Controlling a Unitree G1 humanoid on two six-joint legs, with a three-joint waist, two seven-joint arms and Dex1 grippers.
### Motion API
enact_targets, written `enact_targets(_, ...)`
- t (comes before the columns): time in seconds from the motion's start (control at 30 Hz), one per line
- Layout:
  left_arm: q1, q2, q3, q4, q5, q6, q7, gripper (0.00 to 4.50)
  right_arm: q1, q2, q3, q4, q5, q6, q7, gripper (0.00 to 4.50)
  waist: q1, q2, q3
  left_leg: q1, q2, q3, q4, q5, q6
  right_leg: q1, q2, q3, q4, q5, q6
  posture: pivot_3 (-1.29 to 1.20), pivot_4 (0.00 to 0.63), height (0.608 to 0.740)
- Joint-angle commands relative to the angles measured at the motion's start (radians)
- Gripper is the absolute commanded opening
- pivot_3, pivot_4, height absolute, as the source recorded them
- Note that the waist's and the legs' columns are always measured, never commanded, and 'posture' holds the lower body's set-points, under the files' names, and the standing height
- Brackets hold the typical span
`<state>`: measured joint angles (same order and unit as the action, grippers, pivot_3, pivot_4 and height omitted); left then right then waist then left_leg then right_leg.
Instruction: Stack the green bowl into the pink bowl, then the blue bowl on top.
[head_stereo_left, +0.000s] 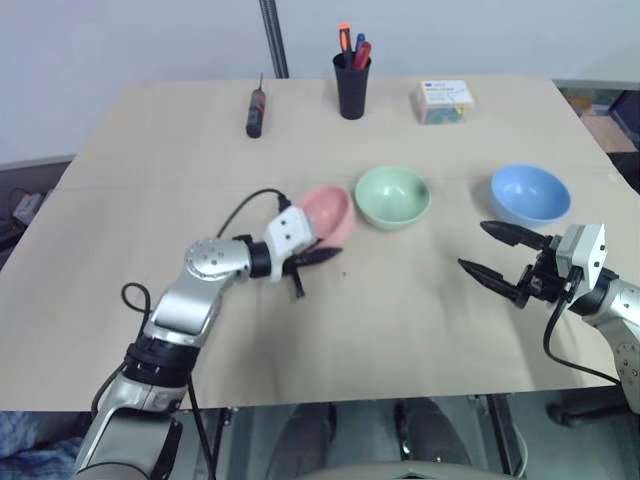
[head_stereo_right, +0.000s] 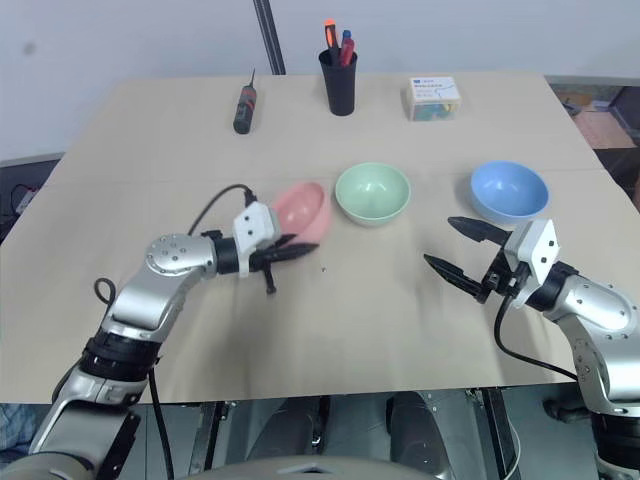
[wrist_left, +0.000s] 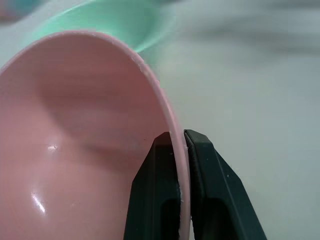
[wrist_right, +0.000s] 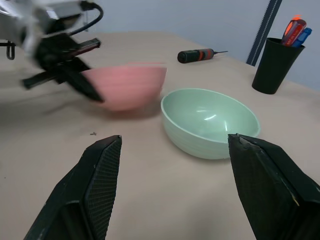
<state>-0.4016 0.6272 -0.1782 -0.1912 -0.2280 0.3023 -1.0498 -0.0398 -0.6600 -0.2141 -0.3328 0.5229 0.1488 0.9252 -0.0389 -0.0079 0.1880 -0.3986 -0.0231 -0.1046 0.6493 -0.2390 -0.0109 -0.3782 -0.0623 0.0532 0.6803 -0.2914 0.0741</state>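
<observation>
The green bowl (head_stereo_left: 392, 198) should sit inside the pink bowl with a thin pink edge still showing when the robot lowers it, because both bowls have matching sloped sides (wrist_right: 192, 142).
My left gripper (head_stereo_left: 318, 256) is shut on the rim of the pink bowl (head_stereo_left: 330, 213), one finger inside and one outside; the bowl is tilted and lifted just left of the green bowl (head_stereo_left: 392, 196). The left wrist view shows the fingers (wrist_left: 205, 165) pinching the pink bowl's rim (wrist_left: 100, 125), with the green bowl (wrist_left: 115, 20) right behind. The green bowl sits upright at the table's middle. To its right rests the blue bowl (head_stereo_left: 529, 193). My right gripper (head_stereo_left: 490, 252) hovers open in front of the blue bowl, nothing between its fingers; in its wrist view it faces the green bowl (wrist_right: 210, 120).
A black pen cup (head_stereo_left: 351, 82) with several pens, a screwdriver (head_stereo_left: 256, 109) and a small box (head_stereo_left: 443, 101) stand along the table's far side. The near half of the tan table (head_stereo_left: 400, 330) is bare.
</observation>
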Motion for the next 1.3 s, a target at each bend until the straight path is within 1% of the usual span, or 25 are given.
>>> enact_targets(0.03,0.022,0.061,-0.046,-0.132,-0.023,0.039,-0.076,0.03,-0.02,-0.001,-0.017,-0.004,0.004,-0.021,0.0,3.54,-0.001,0.0,0.0,0.0,0.0,0.0,0.0,0.0,0.0,0.0,0.0,0.0,0.0,0.0,0.0,0.0,0.15,0.74)
enact_targets(0.13,0.013,0.092,-0.094,-0.138,0.017,0.07,-0.091,0.03,-0.019,0.002,-0.015,-0.003,0.0,-0.025,0.002,3.54,0.0,0.0,0.0,0.001,0.0,0.0,0.0,0.0,0.0,0.001,0.0,0.0,0.0,0.0,0.0,0.0,0.15,0.74)
enact_targets(0.23,-0.004,0.074,-0.11,-0.114,0.022,0.067,-0.081,0.03,-0.014,0.004,-0.014,-0.008,-0.002,-0.025,0.0,3.54,0.003,0.0,0.0,0.001,0.0,0.0,0.0,0.0,0.0,0.002,0.0,0.0,0.0,0.0,0.0,0.0,0.15,0.74)
enact_targets(0.27,-0.009,0.067,-0.115,-0.104,0.027,0.067,-0.075,0.66,-0.013,0.004,-0.013,-0.01,-0.003,-0.024,0.0,3.54,0.003,0.0,0.0,0.001,0.0,0.0,0.001,0.0,0.0,0.002,0.0,0.0,0.0,0.0,0.0,0.0,0.15,0.74)
enact_targets(0.3,-0.011,0.065,-0.121,-0.097,0.035,0.06,-0.073,0.84,-0.013,0.003,-0.014,-0.012,-0.003,-0.023,0.0,3.54,0.004,0.0,0.0,0.001,-0.001,0.0,0.001,0.0,0.0,0.002,0.0,0.0,0.0,0.0,0.0,0.0,0.15,0.74)
enact_targets(0.4,-0.012,0.054,-0.126,-0.085,0.048,0.039,-0.071,1.74,-0.014,0.0,-0.016,-0.012,-0.003,-0.02,0.001,3.54,0.003,0.0,0.0,0.001,-0.001,0.0,0.0,0.0,0.0,0.002,0.0,0.0,0.0,0.0,0.0,0.0,0.15,0.74)
enact_targets(0.5,-0.017,0.045,-0.116,-0.079,0.036,0.031,-0.079,2.99,-0.016,-0.01,-0.015,-0.012,-0.002,-0.006,0.003,3.54,0.001,0.0,0.0,0.001,0.0,0.0,0.0,0.0,0.0,0.001,0.0,0.0,0.0,0.0,0.0,0.0,0.15,0.74)
enact_targets(0.53,-0.019,0.041,-0.104,-0.078,0.019,0.03,-0.085,3.31,-0.017,-0.018,-0.014,-0.016,0.0,0.013,0.0,3.54,0.001,0.0,0.0,0.001,0.0,0.0,0.0,0.0,0.0,0.001,0.0,0.0,0.0,0.0,0.0,0.0,0.15,0.74)
enact_targets(0.6,-0.021,0.026,-0.071,-0.075,-0.017,0.024,-0.084,4.14,-0.027,-0.026,-0.012,-0.017,0.004,0.038,-0.006,3.54,0.002,0.0,0.0,0.001,0.0,0.0,0.0,0.0,0.0,0.001,0.0,0.0,0.0,0.0,0.0,0.0,0.15,0.74)
enact_targets(0.63,-0.022,0.009,-0.035,-0.076,-0.049,0.03,-0.067,4.39,-0.037,-0.032,-0.009,-0.017,0.007,0.056,-0.008,3.54,0.001,0.0,0.0,0.0,0.0,0.0,0.0,0.0,0.0,0.001,0.0,0.0,0.0,0.0,0.0,0.0,0.15,0.74)
enact_targets(0.73,-0.016,-0.021,0.078,-0.08,-0.142,0.063,-0.022,4.39,-0.074,-0.057,0.004,-0.005,0.001,0.091,0.001,3.54,0.001,0.0,0.0,0.001,0.0,0.0,0.001,0.0,0.0,0.001,0.0,-0.001,0.0,0.0,0.0,0.0,0.15,0.74)
enact_targets(0.83,0.035,-0.038,0.21,-0.079,-0.223,0.044,0.017,4.39,-0.183,-0.074,0.046,0.04,-0.014,0.105,0.03,3.54,-0.005,0.0,0.0,0.001,0.0,0.0,0.001,0.0,0.0,0.001,0.0,0.0,0.0,0.0,0.0,0.0,0.15,0.74)
enact_targets(0.9,0.105,-0.044,0.303,-0.099,-0.255,0.01,0.048,4.39,-0.293,-0.077,0.109,0.102,-0.054,0.108,0.053,3.54,-0.012,0.001,0.0,0.002,0.001,0.0,0.001,0.0,0.0,0.0,0.0,0.002,0.0,0.0,0.0,0.0,0.15,0.74)
enact_targets(0.93,0.147,-0.045,0.35,-0.118,-0.267,0.003,0.068,4.39,-0.359,-0.077,0.158,0.151,-0.095,0.11,0.067,3.54,-0.025,0.001,0.0,0.002,0.001,0.0,0.0,0.0,0.0,0.0,0.0,0.002,0.0,0.0,0.0,0.0,0.15,0.74)
enact_targets(1.0,0.221,-0.046,0.424,-0.147,-0.285,-0.021,0.094,4.39,-0.478,-0.075,0.254,0.257,-0.181,0.098,0.106,3.54,-0.023,0.0,0.0,0.002,0.001,0.0,0.0,0.0,0.0,0.0,0.0,0.002,0.0,0.0,0.0,0.0,0.15,0.74)
enact_targets(1.1,0.312,-0.045,0.515,-0.176,-0.3,-0.047,0.134,4.39,-0.625,-0.034,0.36,0.414,-0.279,0.047,0.149,3.54,-0.015,0.0,0.0,0.001,0.003,-0.001,0.0,0.0,0.0,-0.001,0.0,0.001,-0.001,0.0,0.0,0.0,0.15,0.74)
enact_targets(1.2,0.381,-0.048,0.588,-0.196,-0.315,-0.084,0.16,4.39,-0.723,0.015,0.435,0.57,-0.37,-0.064,0.182,3.54,0.002,0.0,0.0,0.0,0.003,-0.001,0.0,0.0,0.0,-0.001,-0.001,0.0,-0.002,0.0,0.0,0.0,0.15,0.74)
enact_targets(1.3,0.442,-0.06,0.656,-0.216,-0.335,-0.116,0.182,4.39,-0.813,0.076,0.499,0.732,-0.46,-0.155,0.181,3.54,0.0,0.0,0.0,-0.001,0.001,-0.002,0.0,0.0,0.0,-0.001,-0.003,0.0,-0.002,0.0,0.0,0.0,0.15,0.74)
